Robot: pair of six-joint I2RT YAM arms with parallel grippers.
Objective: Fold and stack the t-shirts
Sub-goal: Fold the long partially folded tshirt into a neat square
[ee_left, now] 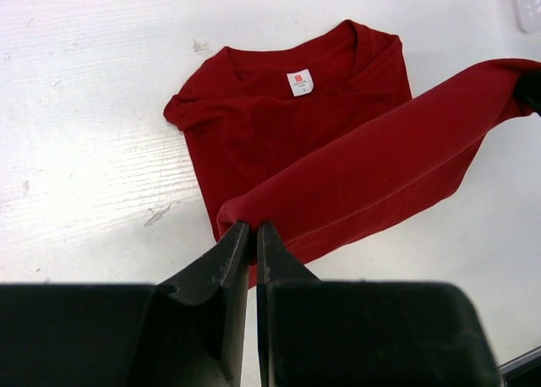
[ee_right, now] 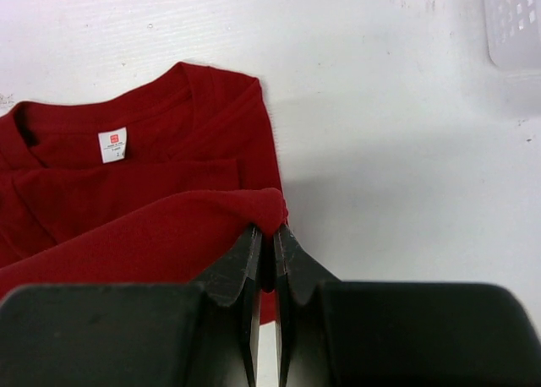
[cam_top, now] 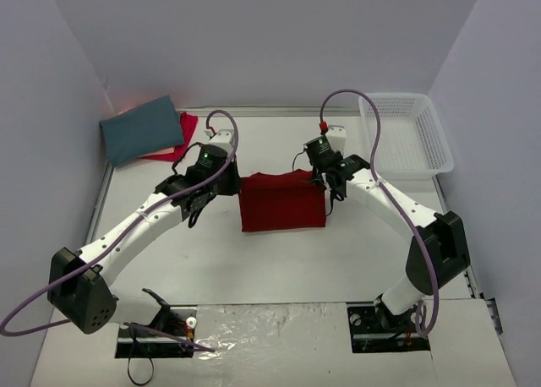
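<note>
My left gripper keeps carrying the corner of the t-shirt toward the collar [ee_left: 292, 59] until the edge covers the label, as the t-shirt's lifted edge [ee_left: 363, 155] stretches tight in line with the collar.
A deep red t-shirt [cam_top: 281, 201] lies partly folded in the middle of the table, its collar and white label showing in the left wrist view [ee_left: 300, 82] and in the right wrist view [ee_right: 112, 144]. My left gripper [ee_left: 254, 228] is shut on the left corner of its lifted edge [ee_left: 380, 167]. My right gripper [ee_right: 270, 232] is shut on the right corner of that edge [ee_right: 152, 235]. The edge is held stretched between them above the shirt's lower part. A folded slate-teal t-shirt [cam_top: 142, 129] lies at the far left on a pinkish-red t-shirt [cam_top: 182, 133].
A white mesh basket [cam_top: 407, 133] stands at the far right, its corner in the right wrist view [ee_right: 511, 24]. The table's left edge runs beside the stacked shirts. A foil-like sheet [cam_top: 270, 336] lies between the arm bases at the near edge.
</note>
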